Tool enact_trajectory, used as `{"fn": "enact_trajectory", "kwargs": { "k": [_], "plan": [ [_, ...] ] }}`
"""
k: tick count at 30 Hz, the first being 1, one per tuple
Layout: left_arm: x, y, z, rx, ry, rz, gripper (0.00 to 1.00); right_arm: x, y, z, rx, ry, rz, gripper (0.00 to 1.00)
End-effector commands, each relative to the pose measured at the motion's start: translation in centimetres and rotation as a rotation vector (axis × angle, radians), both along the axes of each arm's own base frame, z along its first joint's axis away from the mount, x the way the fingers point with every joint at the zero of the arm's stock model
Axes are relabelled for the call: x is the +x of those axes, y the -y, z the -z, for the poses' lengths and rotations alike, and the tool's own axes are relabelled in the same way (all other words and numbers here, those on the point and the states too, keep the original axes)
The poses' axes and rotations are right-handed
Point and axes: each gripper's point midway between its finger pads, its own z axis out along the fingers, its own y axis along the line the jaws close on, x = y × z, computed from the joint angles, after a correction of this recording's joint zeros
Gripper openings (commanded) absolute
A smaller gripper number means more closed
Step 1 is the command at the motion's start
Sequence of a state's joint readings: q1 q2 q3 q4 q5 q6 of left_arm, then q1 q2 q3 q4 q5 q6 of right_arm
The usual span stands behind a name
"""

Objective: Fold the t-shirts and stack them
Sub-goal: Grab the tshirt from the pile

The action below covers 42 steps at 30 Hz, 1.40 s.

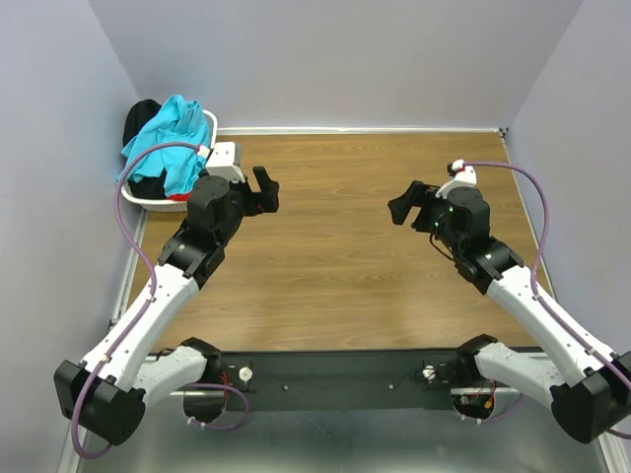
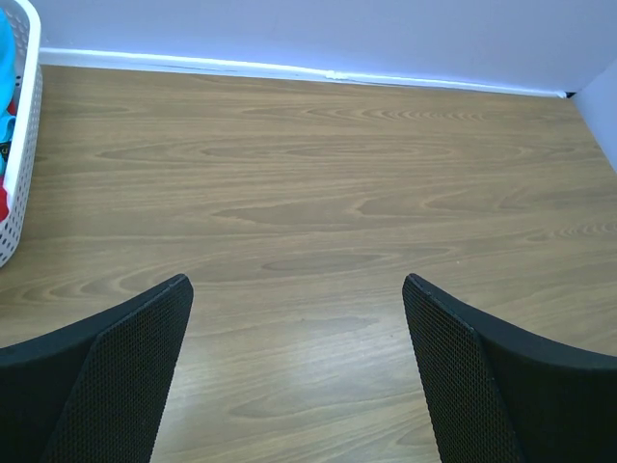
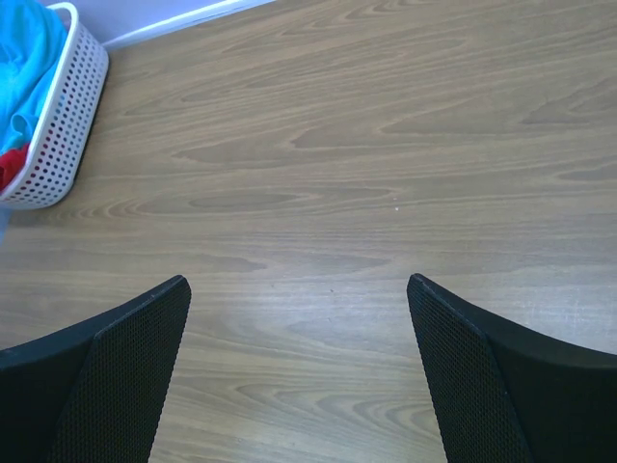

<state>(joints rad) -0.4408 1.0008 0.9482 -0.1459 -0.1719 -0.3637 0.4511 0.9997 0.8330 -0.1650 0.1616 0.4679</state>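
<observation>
The turquoise t-shirt (image 1: 177, 124) is on top of the black t-shirt, so my left gripper should keep going over the basket until its open fingers are on both sides of a turquoise fold (image 1: 178, 146).
A turquoise t-shirt (image 1: 170, 138) lies heaped on top of a black t-shirt (image 1: 141, 116) in the white lattice basket (image 1: 166, 204) at the table's far left corner. A bit of red t-shirt (image 3: 10, 170) shows under the turquoise t-shirt in the right wrist view (image 3: 24, 58). My left gripper (image 1: 264, 189) is open and empty, just right of the basket, above the table. My right gripper (image 1: 404, 205) is open and empty over the right half of the table. Both grippers hover over bare wood in their wrist views (image 2: 297, 318) (image 3: 299, 318).
The wooden table (image 1: 345, 246) is walled in by grey panels at the back and both sides. The basket's wall shows at the left edge of the left wrist view (image 2: 21, 164) and the top left of the right wrist view (image 3: 67, 125).
</observation>
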Motion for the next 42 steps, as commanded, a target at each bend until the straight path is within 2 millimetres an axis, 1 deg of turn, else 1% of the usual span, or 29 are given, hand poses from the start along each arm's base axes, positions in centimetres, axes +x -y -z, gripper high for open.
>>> {"fn": "enact_trajectory", "kwargs": {
  "k": [1, 4, 5, 6, 7, 8, 9, 11, 12, 13, 14, 15, 16, 17, 18, 19, 20, 21, 22, 23, 24, 25, 26, 27, 28, 29, 34, 37, 42],
  "plan": [
    [0.5, -0.6, -1.2, -0.027, 0.009, -0.056, 0.96, -0.5, 0.2, -1.9, -0.007, 0.044, -0.023, 1.00],
    [1.5, -1.7, -1.2, -0.031, -0.015, -0.148, 0.95, -0.7, 0.4, -2.2, -0.014, 0.048, -0.022, 1.00],
    [2.0, -2.6, -1.8, -0.049, -0.020, -0.197, 0.96, -0.8, 0.3, -2.3, -0.012, 0.050, -0.032, 1.00],
    [2.4, -3.1, -1.0, -0.043, -0.043, -0.225, 0.95, -0.9, 0.2, -2.3, -0.014, 0.048, -0.036, 1.00],
    [3.3, -3.4, -1.2, -0.048, -0.051, -0.255, 0.95, -1.0, 0.2, -2.2, -0.017, 0.045, -0.038, 1.00],
    [4.1, -4.9, -2.2, -0.067, -0.042, -0.308, 0.95, -1.1, 0.1, -2.6, -0.013, 0.052, -0.045, 1.00],
    [4.6, -4.9, -1.5, -0.063, -0.060, -0.320, 0.95, -1.1, 0.1, -2.6, -0.012, 0.053, -0.050, 1.00],
    [6.7, -8.2, -2.0, -0.067, -0.068, -0.449, 0.95, -1.3, -0.1, -2.5, -0.014, 0.047, -0.063, 1.00],
    [7.6, -10.2, -3.9, -0.083, -0.035, -0.513, 0.95, -1.3, -0.1, -2.4, -0.013, 0.045, -0.067, 1.00],
    [8.8, -11.3, -3.2, -0.072, -0.054, -0.559, 0.94, -1.4, -0.2, -2.5, -0.011, 0.044, -0.074, 1.00],
    [9.6, -12.5, -5.0, -0.077, -0.012, -0.604, 0.93, -1.6, -0.4, -2.3, -0.009, 0.040, -0.085, 1.00],
    [10.3, -13.5, -5.5, -0.075, -0.002, -0.638, 0.93, -1.6, -0.4, -2.3, -0.006, 0.039, -0.085, 1.00],
    [11.6, -14.9, -4.4, -0.054, -0.024, -0.687, 0.92, -1.7, -0.6, -2.2, -0.001, 0.036, -0.093, 1.00],
    [12.2, -15.9, -4.5, -0.045, -0.029, -0.720, 0.91, -1.9, -0.8, -2.4, 0.005, 0.037, -0.107, 1.00],
    [12.6, -17.2, -5.6, -0.037, -0.017, -0.776, 0.89, -2.0, -0.9, -2.2, 0.007, 0.033, -0.116, 1.00],
    [13.1, -18.2, -5.3, -0.022, -0.026, -0.813, 0.89, -2.1, -1.0, -2.4, 0.011, 0.034, -0.120, 1.00],
    [14.1, -20.0, -3.6, 0.004, -0.065, -0.863, 0.88, -2.2, -1.1, -2.4, 0.016, 0.032, -0.128, 1.00],
    [15.3, -21.0, -2.8, 0.024, -0.079, -0.888, 0.86, -2.4, -1.0, -2.6, 0.020, 0.037, -0.127, 1.00],
    [15.3, -21.9, -3.5, 0.022, -0.064, -0.904, 0.85, -2.5, -1.1, -2.5, 0.021, 0.035, -0.135, 1.00],
    [16.3, -23.9, -1.2, 0.041, -0.112, -0.937, 0.84, -2.6, -1.2, -2.7, 0.024, 0.039, -0.139, 1.00],
    [17.1, -24.6, -1.3, 0.038, -0.112, -0.937, 0.81, -2.6, -1.1, -2.7, 0.025, 0.042, -0.138, 1.00],
    [17.7, -25.3, -0.7, 0.045, -0.128, -0.939, 0.79, -2.6, -1.1, -2.8, 0.026, 0.044, -0.136, 1.00],
    [19.0, -25.9, 1.9, 0.071, -0.179, -0.942, 0.79, -2.7, -1.1, -2.9, 0.025, 0.049, -0.140, 1.00],
    [19.2, -26.9, 3.0, 0.092, -0.209, -0.961, 0.78, -2.8, -1.1, -3.0, 0.026, 0.050, -0.140, 1.00],
    [20.0, -27.5, 2.7, 0.091, -0.203, -0.968, 0.78, -2.8, -1.0, -3.0, 0.027, 0.051, -0.141, 1.00],
    [21.0, -27.8, 5.2, 0.108, -0.251, -0.963, 0.77, -2.9, -1.1, -3.0, 0.027, 0.053, -0.145, 1.00],
    [23.3, -29.5, 10.1, 0.128, -0.346, -0.946, 0.71, -2.9, -0.8, -2.6, 0.019, 0.048, -0.132, 1.00],
    [23.8, -29.9, 11.7, 0.122, -0.381, -0.934, 0.66, -2.8, -0.6, -2.3, 0.011, 0.043, -0.121, 1.00],
    [24.0, -30.2, 12.7, 0.119, -0.394, -0.935, 0.64, -2.6, -0.5, -1.8, 0.001, 0.033, -0.113, 1.00]
  ]
}}
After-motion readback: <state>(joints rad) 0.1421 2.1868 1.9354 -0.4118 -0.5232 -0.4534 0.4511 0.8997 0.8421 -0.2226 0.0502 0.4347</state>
